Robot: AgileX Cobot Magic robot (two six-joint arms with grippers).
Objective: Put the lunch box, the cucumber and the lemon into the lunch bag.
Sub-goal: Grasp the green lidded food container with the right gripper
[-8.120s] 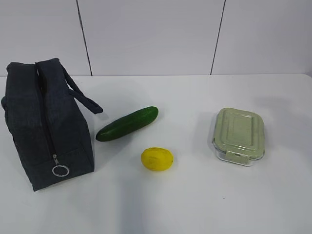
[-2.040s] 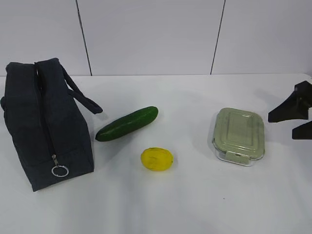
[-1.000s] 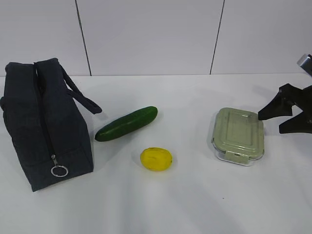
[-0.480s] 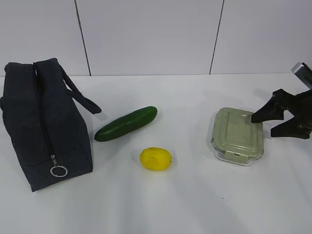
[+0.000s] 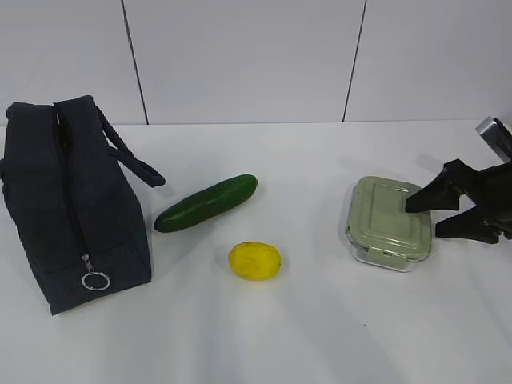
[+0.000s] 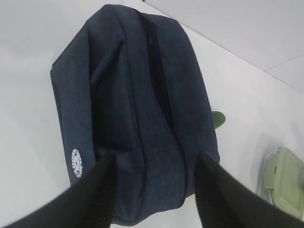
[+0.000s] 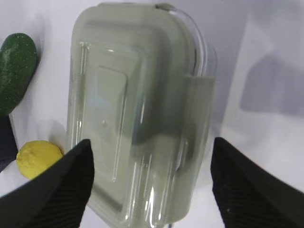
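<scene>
I expect the lunch box [image 5: 390, 221] to stay closed when I lift it, because the sage-green lid's flap [image 5: 387, 258] is folded down against the clear base.
The lunch box [image 5: 390, 222] with its sage-green lid sits on the table at the right. My right gripper [image 5: 432, 214] is open at its right end, one finger over the lid and the other just beside the box; the right wrist view shows the box's edge [image 7: 137, 109] between the fingers [image 7: 57, 185]. The cucumber [image 5: 206, 202] and the lemon [image 5: 254, 261] lie mid-table. The navy lunch bag [image 5: 72, 200] stands at the left, zipper open with its ring pull [image 5: 95, 280] at the front. My left gripper [image 6: 154, 164] is open above the bag [image 6: 137, 109] and does not show in the exterior view.
The table [image 5: 264, 336] is white, with a white panelled wall [image 5: 240, 56] behind it. The bag's strap handle [image 5: 132, 152] hangs toward the cucumber. In the left wrist view the cucumber tip [image 6: 218, 118] and the lunch box [image 6: 285, 183] show beyond the bag.
My right gripper has come in from the right edge and moved left and down to the lunch box's right end, staying open. The objects have not moved.
</scene>
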